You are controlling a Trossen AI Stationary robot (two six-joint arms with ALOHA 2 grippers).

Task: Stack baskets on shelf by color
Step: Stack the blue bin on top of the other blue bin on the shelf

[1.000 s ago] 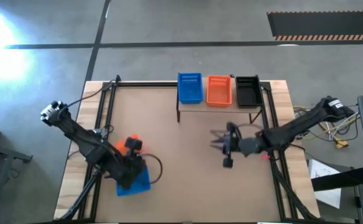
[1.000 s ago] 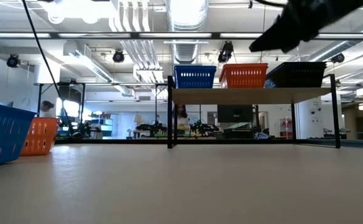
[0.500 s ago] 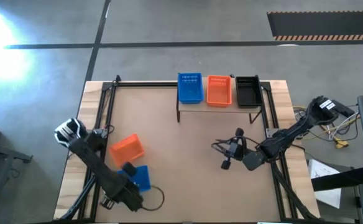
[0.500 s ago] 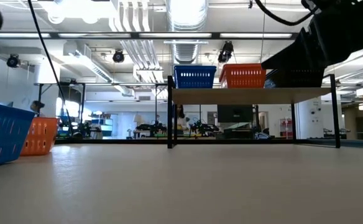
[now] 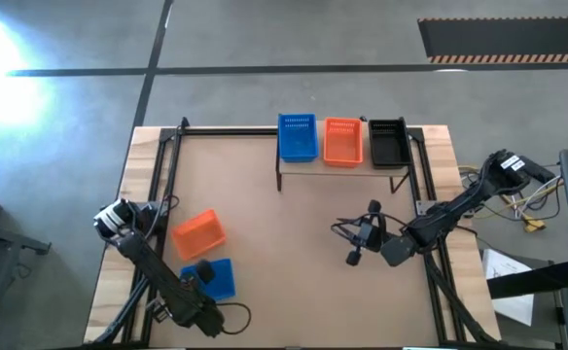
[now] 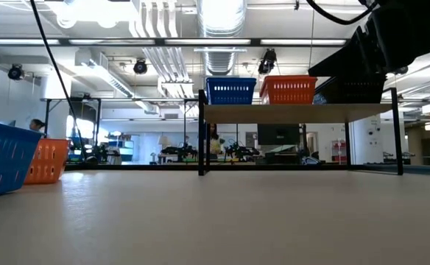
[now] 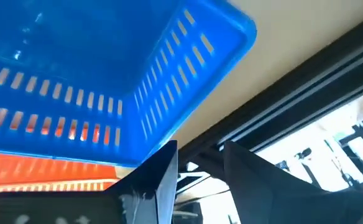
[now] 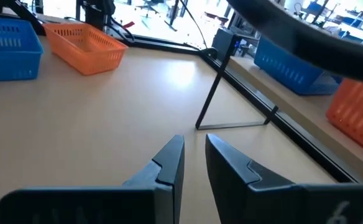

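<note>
My left gripper's gap is outside the blue basket's side (image 7: pixel 175 79), so I need to move outward until the blue basket's rim (image 7: pixel 207 93) is inside the gap, and then lift the blue basket.
On the shelf (image 6: pixel 296 112) at the table's far edge stand a blue basket (image 5: pixel 298 137), an orange basket (image 5: pixel 341 142) and a black basket (image 5: pixel 387 143) side by side. Another orange basket (image 5: pixel 198 233) and another blue basket (image 5: pixel 216 279) rest on their bottoms on the table's near left part. My left gripper (image 7: pixel 200 146) is open with a narrow gap, just before that blue basket's wall (image 7: pixel 156 118); whether it touches, I cannot tell. My right gripper (image 8: pixel 194 140) hovers open, with a narrow gap, above the table's right half, touching nothing.
A dark metal frame (image 5: pixel 167 165) runs along the table's left, far and right edges. Bare tabletop (image 5: pixel 284 253) lies between the two arms and in front of the shelf. The room behind shows lamps, ducts and desks.
My left arm has drawn back from above the blue and orange baskets toward the table's near left edge, uncovering the orange basket; both baskets stayed put. My right gripper has pulled back slightly toward the near right side and turned.
</note>
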